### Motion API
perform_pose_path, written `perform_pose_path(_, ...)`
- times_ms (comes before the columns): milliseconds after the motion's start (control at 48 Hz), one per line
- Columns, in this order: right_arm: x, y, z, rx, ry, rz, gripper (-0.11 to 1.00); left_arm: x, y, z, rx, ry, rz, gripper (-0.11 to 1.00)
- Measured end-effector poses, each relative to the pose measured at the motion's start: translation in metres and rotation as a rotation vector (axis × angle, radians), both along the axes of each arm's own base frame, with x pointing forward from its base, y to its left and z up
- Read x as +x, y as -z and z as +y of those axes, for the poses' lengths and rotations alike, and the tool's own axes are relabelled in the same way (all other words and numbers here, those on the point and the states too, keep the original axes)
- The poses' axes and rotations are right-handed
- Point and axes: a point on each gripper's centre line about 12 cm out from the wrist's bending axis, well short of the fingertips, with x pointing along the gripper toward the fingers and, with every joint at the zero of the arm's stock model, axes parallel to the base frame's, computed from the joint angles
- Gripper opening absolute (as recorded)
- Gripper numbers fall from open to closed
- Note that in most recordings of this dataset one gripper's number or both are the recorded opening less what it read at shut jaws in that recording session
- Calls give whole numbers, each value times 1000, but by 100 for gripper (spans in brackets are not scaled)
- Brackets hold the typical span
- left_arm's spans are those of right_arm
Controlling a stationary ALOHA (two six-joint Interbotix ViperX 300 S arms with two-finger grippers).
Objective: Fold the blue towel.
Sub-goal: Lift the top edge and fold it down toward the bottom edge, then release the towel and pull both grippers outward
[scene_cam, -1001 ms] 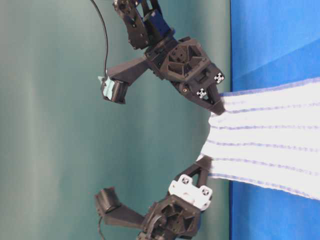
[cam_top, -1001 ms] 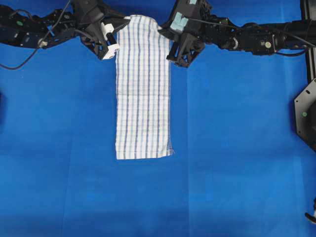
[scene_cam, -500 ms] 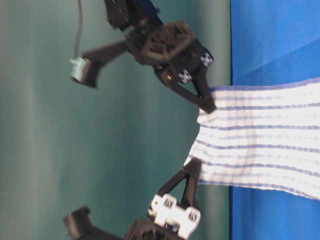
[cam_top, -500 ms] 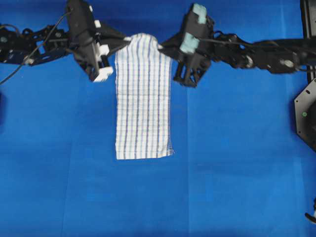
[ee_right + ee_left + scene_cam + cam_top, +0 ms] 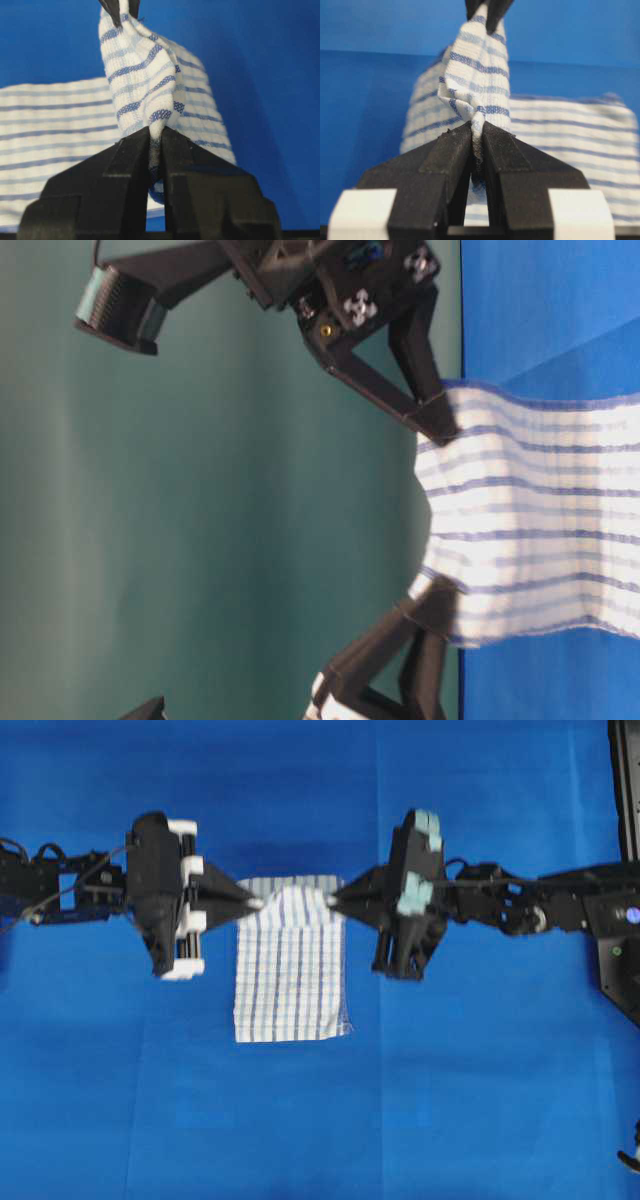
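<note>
Both pinched corners [image 5: 272, 910] hang at the same height, and the near hem [image 5: 286, 1037] lies flat. My left gripper should keep bringing its corner along until the corner meets that hem, and then let go.
The blue towel [image 5: 290, 970], white with thin blue stripes, lies in the middle of the blue table covering with its far end lifted and carried over the lower part. My left gripper [image 5: 255, 903] is shut on the far-left corner of the towel [image 5: 477, 107]. My right gripper [image 5: 332, 900] is shut on the far-right corner of the towel [image 5: 145, 100]. Both corners hang above the cloth, pinched between the black fingertips [image 5: 452, 145] [image 5: 175, 145]. In the table-level view the raised towel [image 5: 520, 510] stretches between the two grippers. Its near hem rests flat on the table.
The blue table covering [image 5: 480, 1100] spreads all round the towel. A black stand [image 5: 622, 960] sits at the right edge. The two arms reach in from the left [image 5: 60, 890] and right [image 5: 540, 910] at mid-height.
Both grippers have carried the towel's far end toward the near hem, well down the overhead view. The flat visible part of the towel has grown shorter as the lifted end doubles over it.
</note>
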Motion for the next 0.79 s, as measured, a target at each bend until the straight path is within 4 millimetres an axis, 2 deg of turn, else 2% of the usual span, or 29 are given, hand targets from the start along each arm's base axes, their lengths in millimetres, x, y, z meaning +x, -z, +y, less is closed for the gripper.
perform_pose_path(146,-1,2,17,26,13,-16,-2,-3,4,-19,-13,49,10,4)
perform_pose_path(292,-1,16,35,47,20,8,-2,-4,5,-36,-26,90,14,4)
perform_pose_path(500,-2,30,56,58,37,24,-2,1,17,-56,-44,132,40,4)
perform_pose_path(792,2,48,65,70,65,60,-2,8,48,-66,-86,124,110,4)
